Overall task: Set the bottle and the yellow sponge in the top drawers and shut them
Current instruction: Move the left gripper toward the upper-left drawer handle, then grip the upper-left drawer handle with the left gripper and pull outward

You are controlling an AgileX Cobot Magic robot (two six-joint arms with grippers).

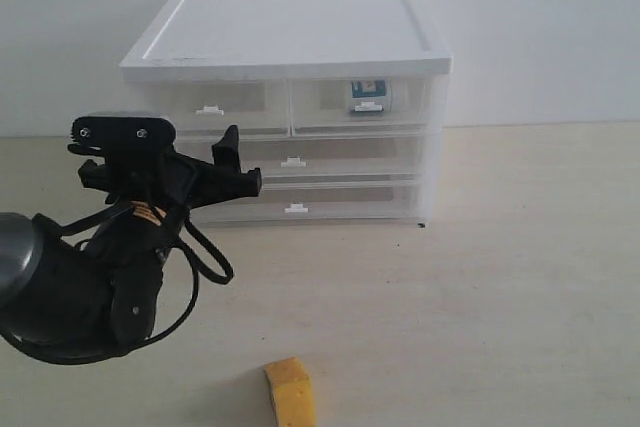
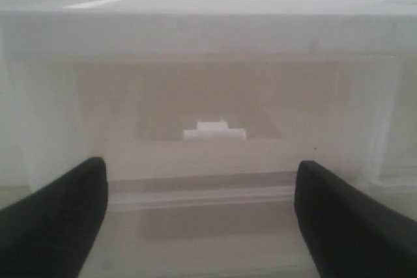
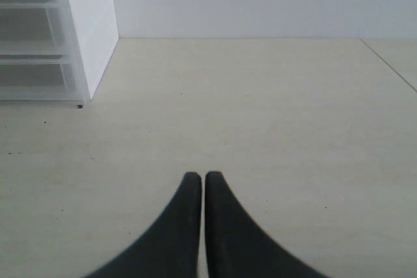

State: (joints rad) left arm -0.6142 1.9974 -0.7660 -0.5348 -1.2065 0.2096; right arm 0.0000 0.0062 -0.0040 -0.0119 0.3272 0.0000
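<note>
Next, my left gripper moves closer, grabs the tab and pulls before getting the sponge, as the empty top drawer is shut, its tab handle beyond my fingers.
The bottle shows through the clear front of the right top drawer, which sits flush with the cabinet. The left top drawer is also pushed in and looks empty. Far from the cabinet, the yellow sponge lies on the table near the front edge. My left gripper hovers open just in front of the cabinet's left half. In the left wrist view its fingers flank a drawer's white tab handle without touching it. My right gripper is shut and empty above bare table.
The white-topped cabinet stands at the back against the wall, with two full-width drawers below the top pair. Its right side panel appears in the right wrist view. Light wooden table spreads to the right and front.
</note>
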